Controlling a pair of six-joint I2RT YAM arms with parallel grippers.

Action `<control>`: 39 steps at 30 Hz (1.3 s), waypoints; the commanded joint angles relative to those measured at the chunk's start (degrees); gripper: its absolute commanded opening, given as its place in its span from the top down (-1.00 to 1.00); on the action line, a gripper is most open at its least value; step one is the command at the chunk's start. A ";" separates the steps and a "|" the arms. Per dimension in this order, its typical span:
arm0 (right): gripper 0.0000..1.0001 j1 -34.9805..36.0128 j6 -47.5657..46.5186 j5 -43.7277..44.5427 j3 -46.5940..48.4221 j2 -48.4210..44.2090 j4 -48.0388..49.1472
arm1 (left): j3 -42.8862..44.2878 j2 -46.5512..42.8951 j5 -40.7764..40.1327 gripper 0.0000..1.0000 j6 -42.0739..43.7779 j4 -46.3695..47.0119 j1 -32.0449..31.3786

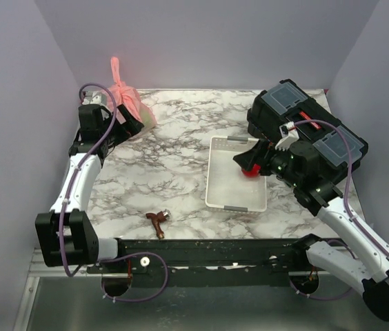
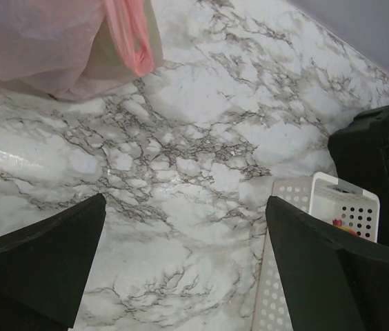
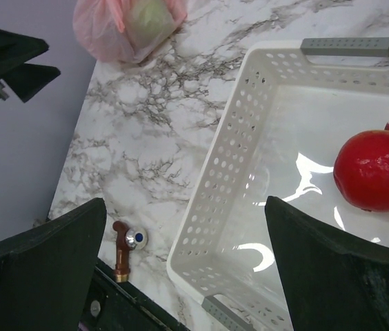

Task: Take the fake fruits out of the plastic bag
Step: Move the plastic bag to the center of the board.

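My left gripper keeps moving toward the bag, as the pink plastic bag's handle loop (image 2: 129, 33) hangs toward the open fingers, and closes on that loop's end (image 2: 140, 66).
The pink plastic bag (image 1: 131, 102) slumps at the table's back left, its handles sticking up. In the right wrist view a light green round fruit (image 3: 150, 17) shows through the bag (image 3: 105, 31). My left gripper (image 1: 127, 128) hovers just in front of the bag (image 2: 56, 48), open, with only marble between its fingers (image 2: 43, 269). A glossy red fruit (image 3: 377, 169) with a small crown lies inside the white tray (image 3: 229, 158). My right gripper (image 3: 184, 203) stands open over the tray's edge, apart from the red fruit (image 1: 252, 171). Another fruit shows through the bag.
The white perforated tray (image 1: 216, 181) sits at centre right. A black toolbox (image 1: 305, 117) stands behind it at the back right. A small brown pipe fitting (image 1: 157, 221) lies near the front edge. Purple walls close in the left, back and right sides.
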 commanded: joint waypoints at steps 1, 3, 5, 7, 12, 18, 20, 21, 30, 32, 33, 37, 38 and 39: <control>-1.00 -0.13 -2.88 -4.18 1.22 -0.18 0.69 | 0.81 6.68 6.11 -0.97 -8.48 4.81 2.09; -1.00 -0.16 -3.46 -3.74 0.91 -0.46 -0.20 | 1.26 10.32 7.23 -0.97 -11.37 7.89 2.31; -1.00 -0.14 -3.38 -4.59 -0.09 -0.97 0.28 | 1.81 14.31 8.86 -0.95 -14.29 12.45 2.57; -1.00 -0.14 -3.17 -6.64 -1.31 -1.30 1.50 | 3.29 18.51 10.14 -0.92 -15.85 17.68 2.53; -1.00 -0.09 -2.34 -13.55 -2.69 -1.94 1.47 | 9.02 25.28 4.24 -0.90 -16.67 17.48 2.53; -1.00 -0.14 -1.35 -17.51 -4.54 -5.51 0.73 | 5.62 28.61 2.04 -0.77 -18.68 27.47 2.74; -1.00 -0.14 -1.70 -16.11 -4.47 -6.93 -0.68 | 3.88 29.03 1.29 -0.75 -19.62 31.44 2.71; -1.00 -0.09 -1.79 -15.25 -4.49 -7.85 -1.53 | 3.97 29.53 1.08 -0.73 -19.67 32.24 2.71; -1.00 -0.14 -2.10 -10.06 -4.39 -9.99 -3.34 | 8.35 32.94 1.09 -0.42 -19.30 31.43 2.66; -1.00 -0.11 -2.39 -10.96 -3.85 -9.52 -3.40 | 10.27 33.85 1.40 -0.26 -19.30 28.49 2.64; -1.00 -0.12 -2.51 -11.35 -3.66 -9.49 -3.40 | 11.23 34.12 1.44 -0.25 -19.14 26.80 2.64; -1.00 -0.14 -2.09 -10.10 -3.70 -10.74 -3.75 | 13.01 34.97 1.33 -0.22 -18.49 25.50 2.62; -1.00 -0.14 -1.86 -9.84 -3.70 -11.10 -3.83 | 14.06 35.64 1.38 -0.22 -18.66 23.87 2.62; -1.00 -0.14 -1.82 -9.60 -3.62 -11.41 -4.02 | 14.96 36.15 1.45 -0.22 -18.80 22.50 2.64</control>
